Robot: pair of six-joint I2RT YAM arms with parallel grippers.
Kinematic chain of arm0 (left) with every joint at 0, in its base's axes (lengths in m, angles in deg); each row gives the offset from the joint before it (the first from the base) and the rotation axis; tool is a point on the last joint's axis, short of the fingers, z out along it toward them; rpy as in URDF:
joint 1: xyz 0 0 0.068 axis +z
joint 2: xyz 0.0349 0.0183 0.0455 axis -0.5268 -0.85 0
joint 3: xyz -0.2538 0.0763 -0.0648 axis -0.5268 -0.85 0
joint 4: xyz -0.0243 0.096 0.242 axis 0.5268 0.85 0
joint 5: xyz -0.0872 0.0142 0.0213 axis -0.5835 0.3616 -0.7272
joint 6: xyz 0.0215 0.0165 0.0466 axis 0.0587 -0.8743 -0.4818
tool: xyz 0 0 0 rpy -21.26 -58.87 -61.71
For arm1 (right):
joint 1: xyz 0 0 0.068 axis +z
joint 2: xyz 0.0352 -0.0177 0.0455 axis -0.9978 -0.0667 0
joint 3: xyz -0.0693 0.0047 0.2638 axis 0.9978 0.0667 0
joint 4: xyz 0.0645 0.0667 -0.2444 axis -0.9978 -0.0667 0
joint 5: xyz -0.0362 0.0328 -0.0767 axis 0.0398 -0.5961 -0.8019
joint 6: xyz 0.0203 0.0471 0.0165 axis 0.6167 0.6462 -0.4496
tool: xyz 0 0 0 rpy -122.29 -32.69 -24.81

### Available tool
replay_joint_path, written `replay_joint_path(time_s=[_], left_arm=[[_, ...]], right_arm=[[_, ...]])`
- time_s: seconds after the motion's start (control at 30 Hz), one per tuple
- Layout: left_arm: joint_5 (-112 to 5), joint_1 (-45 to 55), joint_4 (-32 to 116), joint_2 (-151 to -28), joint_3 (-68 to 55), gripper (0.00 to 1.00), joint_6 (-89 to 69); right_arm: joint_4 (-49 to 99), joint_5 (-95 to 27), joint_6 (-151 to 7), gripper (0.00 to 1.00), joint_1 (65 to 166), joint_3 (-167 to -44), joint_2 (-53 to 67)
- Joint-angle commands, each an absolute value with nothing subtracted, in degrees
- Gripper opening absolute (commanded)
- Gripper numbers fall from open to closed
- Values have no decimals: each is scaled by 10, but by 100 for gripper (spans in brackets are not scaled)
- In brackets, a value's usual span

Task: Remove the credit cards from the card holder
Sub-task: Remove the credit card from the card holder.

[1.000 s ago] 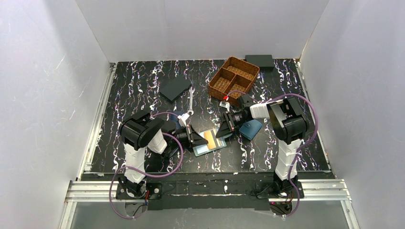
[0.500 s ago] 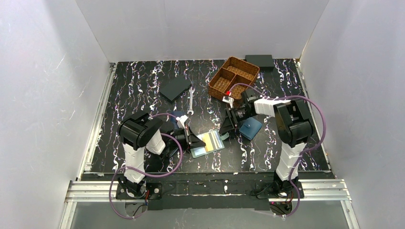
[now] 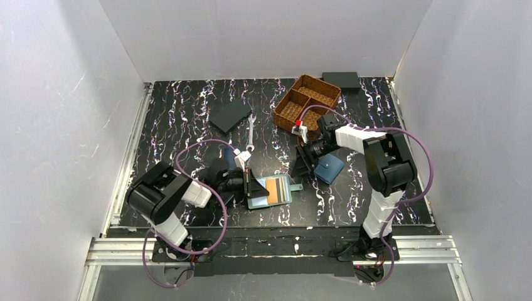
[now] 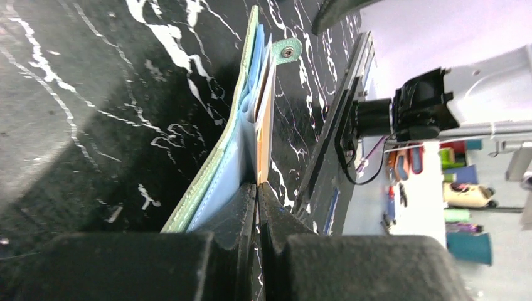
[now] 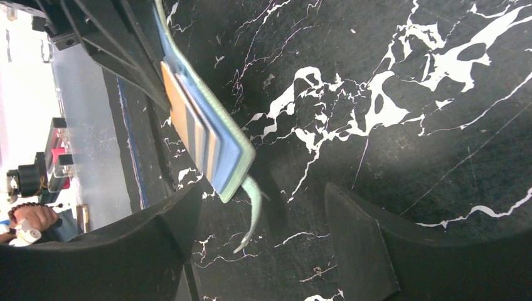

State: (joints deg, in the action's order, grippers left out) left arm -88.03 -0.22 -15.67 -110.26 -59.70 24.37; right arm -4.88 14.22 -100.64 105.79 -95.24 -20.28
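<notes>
The left gripper is pinching the tan card while the card holder's tab end [image 3: 288, 189] is free, so the robot's right gripper needs to clamp the edge [image 5: 243, 168] next to the tab before it pulls.
The pale green card holder [image 3: 254, 202] is held open, tilted up off the black table, snap tab [image 3: 295, 186] pointing right. A tan-golden credit card [image 3: 275, 190] and a dark one [image 3: 268, 187] sit in its slots. My left gripper [image 3: 252, 187] is shut on the holder's left edge. In the left wrist view its tips [image 4: 258, 184] pinch where the tan card's edge [image 4: 266, 119] meets the blue lining [image 4: 219, 188]. My right gripper [image 3: 300, 165] stands open just right of the holder. In the right wrist view, the loose tab [image 5: 251, 213] hangs between its spread fingers [image 5: 262, 194], touching neither.
A blue wallet [image 3: 330, 168] lies right of the right gripper. A wicker basket [image 3: 307, 100] stands at the back, with a black box [image 3: 340, 78] behind it. A black box [image 3: 229, 116] and a wrench [image 3: 250, 132] lie at the back left.
My right gripper has opened, let go of the holder's right side and drawn back. The holder has dropped flatter and slid left. My left arm has swung higher and leftward, still shut.
</notes>
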Motion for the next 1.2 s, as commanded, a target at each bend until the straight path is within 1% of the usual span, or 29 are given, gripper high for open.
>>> replay_joint_path(time_s=[0.0, 0.1, 0.2, 0.3, 0.4, 0.47, 0.53, 0.57, 0.67, 0.73, 0.77, 0.97, 1.17], left_arm=[[-857, -28, -104, -1049, -606, 0, 148], [-849, -36, -102, -1033, -611, 0, 130], [-844, -36, -101, -1027, -614, 0, 125], [-845, -36, -101, -1029, -614, 0, 126], [-843, -36, -101, -1027, -616, 0, 126], [-843, -36, -101, -1024, -616, 0, 125], [-842, -36, -101, -1022, -617, 0, 125], [-843, -36, -101, -1021, -618, 0, 124], [-843, -36, -101, -1019, -619, 0, 124], [-842, -36, -101, -1016, -620, 0, 123], [-841, -36, -101, -1014, -622, 0, 122], [-827, -26, -100, -1004, -639, 0, 121], [-833, -12, -100, -1007, -643, 0, 127]], right_arm=[[-85, 154, -1062, 81, 1068, -972, -209], [-107, 173, -1091, 81, 1078, -977, -214], [-163, 197, -1150, 80, 1093, -994, -228], [-212, 204, -1193, 76, 1110, -1009, -241], [-217, 200, -1200, 68, 1125, -1013, -249], [-220, 201, -1200, 60, 1130, -1016, -253], [-226, 205, -1203, 50, 1133, -1019, -256], [-227, 207, -1204, 40, 1133, -1020, -257], [-236, 212, -1210, 19, 1134, -1026, -262], [-241, 212, -1211, 6, 1133, -1029, -264], [-242, 209, -1211, 2, 1133, -1031, -265], [-237, 170, -1199, 1, 1119, -1033, -260], [-238, 165, -1201, 1, 1116, -1030, -261]])
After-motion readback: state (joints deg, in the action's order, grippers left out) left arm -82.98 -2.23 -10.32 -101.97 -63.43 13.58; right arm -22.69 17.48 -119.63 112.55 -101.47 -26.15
